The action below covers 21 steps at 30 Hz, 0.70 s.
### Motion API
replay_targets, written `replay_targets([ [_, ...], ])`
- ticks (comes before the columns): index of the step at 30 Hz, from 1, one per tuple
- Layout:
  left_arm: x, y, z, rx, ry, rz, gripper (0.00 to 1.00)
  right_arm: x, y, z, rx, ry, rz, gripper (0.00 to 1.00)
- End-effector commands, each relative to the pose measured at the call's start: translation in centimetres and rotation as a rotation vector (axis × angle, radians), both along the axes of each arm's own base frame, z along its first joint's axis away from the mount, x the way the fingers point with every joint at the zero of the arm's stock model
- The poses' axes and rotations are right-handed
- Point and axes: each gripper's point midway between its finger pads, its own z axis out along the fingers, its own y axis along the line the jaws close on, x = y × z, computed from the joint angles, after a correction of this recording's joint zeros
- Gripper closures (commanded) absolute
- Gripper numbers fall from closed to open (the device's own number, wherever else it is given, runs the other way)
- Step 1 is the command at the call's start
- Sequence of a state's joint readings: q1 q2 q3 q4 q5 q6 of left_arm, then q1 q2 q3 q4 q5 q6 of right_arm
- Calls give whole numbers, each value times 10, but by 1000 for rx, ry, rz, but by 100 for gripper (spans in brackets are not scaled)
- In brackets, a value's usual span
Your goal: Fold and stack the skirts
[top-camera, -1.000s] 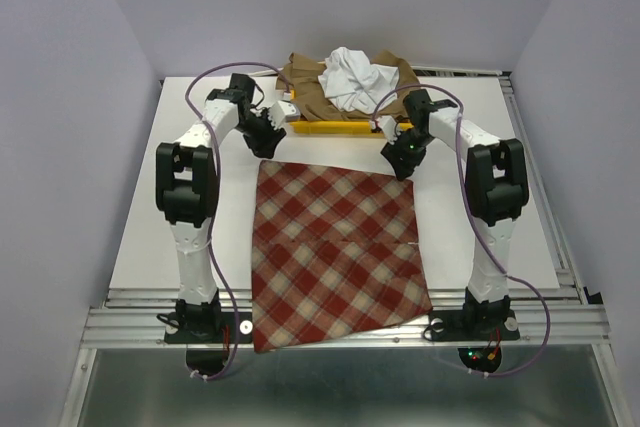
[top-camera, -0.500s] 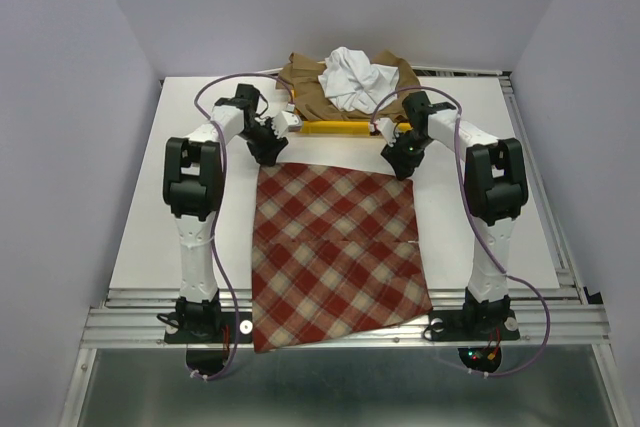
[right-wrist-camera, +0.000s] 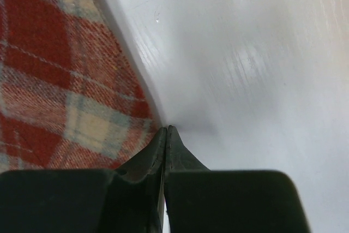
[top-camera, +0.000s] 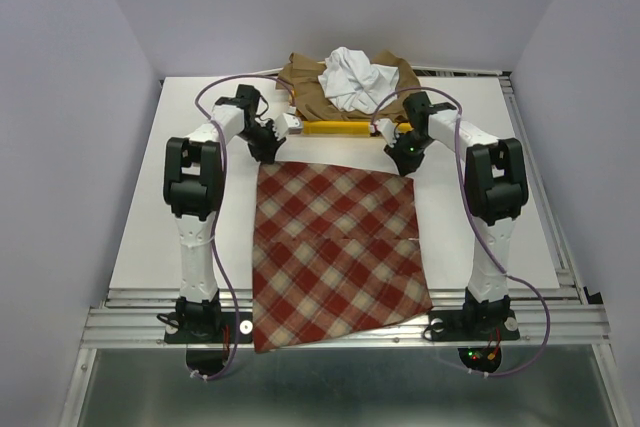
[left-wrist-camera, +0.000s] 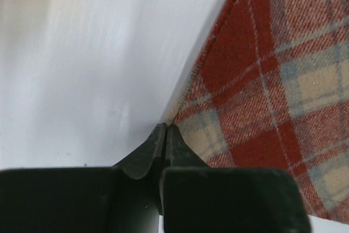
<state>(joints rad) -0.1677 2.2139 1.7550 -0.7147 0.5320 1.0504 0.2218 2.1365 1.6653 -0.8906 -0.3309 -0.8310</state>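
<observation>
Next, my left gripper opens around the skirt's far corner and grips there before it lifts the skirt, because its closed fingers touch only the checked skirt's edge.
The red-and-beige checked skirt lies spread flat between the arms, its near hem hanging over the table's front edge. My left gripper is at its far left corner, jaws pressed together on the cloth's edge. At the far right corner my right gripper is likewise shut on the hem. A crumpled white skirt rests on the tan-brown skirt at the back.
A yellow tray holds the two other skirts just beyond both grippers. Bare white table lies to the left and right of the checked skirt. Purple cables loop over both arms.
Both grippers went from open to shut at the skirt's far corners. The left arm first came down to the left corner. The skirt's far edge now runs straighter.
</observation>
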Motion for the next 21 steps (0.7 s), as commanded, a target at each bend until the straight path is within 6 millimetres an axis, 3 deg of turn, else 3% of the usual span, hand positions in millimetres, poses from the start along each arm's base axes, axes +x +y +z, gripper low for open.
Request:
replay_targets([
  [1, 6, 10, 21, -4, 0, 25, 100, 18, -2, 22, 17, -76, -1, 99],
  [6, 21, 14, 42, -4, -51, 43, 100, 29, -8, 37, 32, -104, -63, 97],
  [7, 20, 15, 43, -1, -48, 39, 100, 32, -6, 42, 40, -110, -64, 81],
  [10, 17, 16, 40, 7, -42, 38, 100, 25, -8, 46, 82, -22, -118, 46],
  [12, 16, 16, 39, 8, -43, 41, 90, 25, -8, 47, 110, 29, -147, 43],
  [13, 17, 17, 39, 9, -48, 44, 79, 24, -4, 41, 144, 76, -164, 43],
  [14, 15, 17, 38, 6, -45, 49, 75, 29, -9, 49, 169, 88, -191, 42],
  [21, 23, 21, 45, -46, -41, 97, 62, 21, 7, 35, 299, 218, -206, 42],
])
